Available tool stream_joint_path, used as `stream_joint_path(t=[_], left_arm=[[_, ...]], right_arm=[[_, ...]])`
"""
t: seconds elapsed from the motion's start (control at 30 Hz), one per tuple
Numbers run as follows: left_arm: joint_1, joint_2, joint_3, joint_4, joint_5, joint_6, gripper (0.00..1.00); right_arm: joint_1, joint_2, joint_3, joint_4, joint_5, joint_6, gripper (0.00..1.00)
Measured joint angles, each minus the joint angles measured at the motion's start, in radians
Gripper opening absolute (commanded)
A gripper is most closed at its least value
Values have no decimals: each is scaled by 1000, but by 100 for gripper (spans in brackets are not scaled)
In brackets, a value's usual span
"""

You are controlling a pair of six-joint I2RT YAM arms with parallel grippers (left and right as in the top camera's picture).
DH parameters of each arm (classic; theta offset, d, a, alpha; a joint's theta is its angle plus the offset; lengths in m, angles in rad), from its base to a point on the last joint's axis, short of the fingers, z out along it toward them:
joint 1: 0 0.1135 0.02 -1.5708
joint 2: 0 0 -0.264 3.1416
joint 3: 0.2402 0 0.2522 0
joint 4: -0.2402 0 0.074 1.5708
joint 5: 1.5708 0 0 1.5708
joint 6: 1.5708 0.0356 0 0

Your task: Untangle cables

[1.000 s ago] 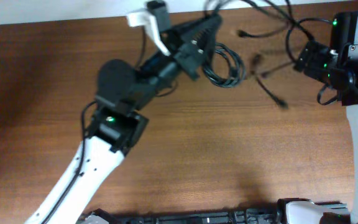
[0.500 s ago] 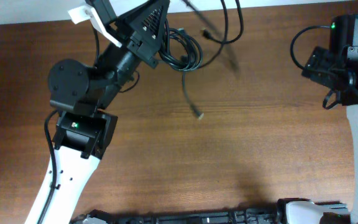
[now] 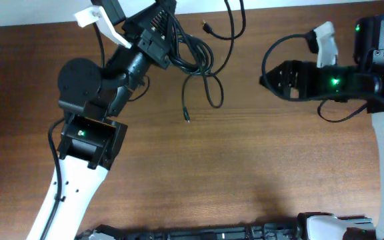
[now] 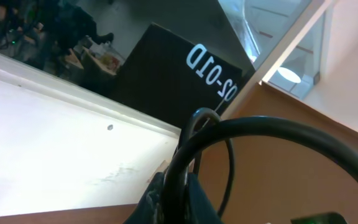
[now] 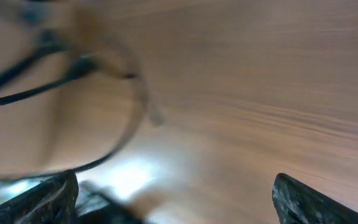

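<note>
The bundle's tangled loops [image 3: 202, 61] are hanging from my left gripper, away from my open right gripper, so my left gripper needs to bring the bundle across and hand it over.
The cables [image 3: 193, 57] are thin black cords bunched in loops at the back of the table. My left gripper [image 3: 171, 41] is shut on this bundle. One strand trails down to a small plug end [image 3: 187, 119], and another runs up past the table's back edge [image 3: 235, 20]. In the left wrist view a black cable loop [image 4: 272, 127] rises out of the shut left gripper [image 4: 188, 202]. My right gripper [image 3: 272, 79] is open and points left, apart from the cables. The right wrist view is blurred: blurred cable strands [image 5: 42, 87] show upper left, and nothing sits in the open right gripper [image 5: 179, 205].
The brown wooden table [image 3: 245, 173] stretches toward the front edge. A white wall or board [image 4: 55, 149] lies beyond the table's back edge. The right arm's own thick wire [image 3: 282, 43] loops above its gripper.
The left gripper carried the cable bundle leftward along the back edge. The right gripper swung left toward the table's middle. A loose strand swung with its plug end in the air above the wood.
</note>
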Motion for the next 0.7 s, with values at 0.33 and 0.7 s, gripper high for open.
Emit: stream_joint_path(t=[0.33,0.7], left_arm=[[-62,107,0,8,-97,-173,0],[-204,124,0,109,-72,-226,0]], right_arm=[[0,0,0,1,-419,-7,92],[0,0,0,179,-422,80,77]])
